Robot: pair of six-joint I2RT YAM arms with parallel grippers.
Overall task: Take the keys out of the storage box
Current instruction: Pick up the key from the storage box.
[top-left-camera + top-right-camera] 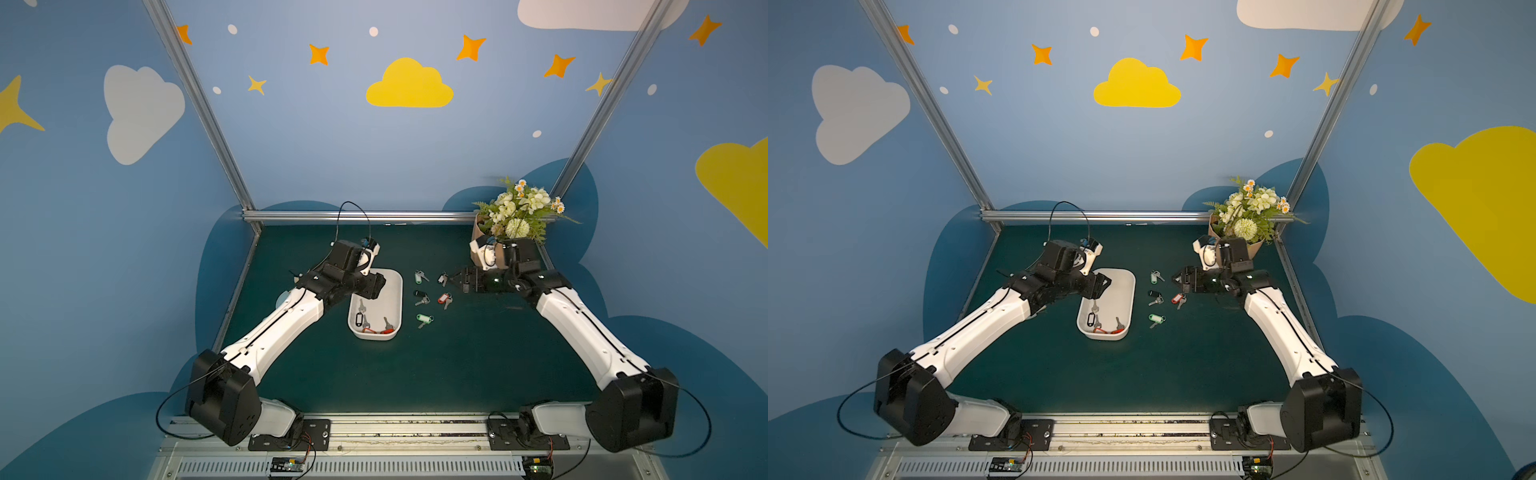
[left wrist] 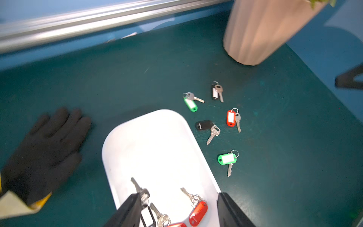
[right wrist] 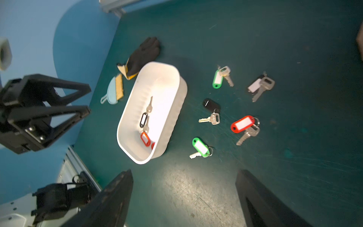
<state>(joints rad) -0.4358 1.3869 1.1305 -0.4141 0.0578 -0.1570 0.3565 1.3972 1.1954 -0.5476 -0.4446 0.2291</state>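
With my left gripper blocking my right gripper's way into the storage box [image 1: 381, 302], my left gripper should back off and steady the storage box's rim on the glove's side [image 1: 349, 316].
The white storage box [image 1: 390, 297] [image 1: 1122, 291] lies mid-mat. In it I see keys: a black-framed tag [image 3: 144, 119], a red tag [image 2: 198, 215] with its key, and another red tag [image 3: 145, 138]. My left gripper [image 1: 375, 287] [image 2: 177, 194] hangs open over the box's left part, its fingers [image 2: 129, 212] apart above these keys and holding nothing. Several more keys lie on the mat right of the box, among them a green tag [image 1: 424, 318] and a red tag [image 1: 444, 298]. My right gripper [image 1: 454, 279] [image 3: 184, 172] is open and empty above the mat beside them.
A ribbed peach flower pot [image 2: 255, 33] [image 1: 478, 232] with flowers stands at the back right, behind the right wrist. A black glove [image 2: 45, 153] [image 3: 145, 53] and a small brush [image 3: 115, 88] lie left of the box. A metal rail [image 1: 357, 216] bounds the back.
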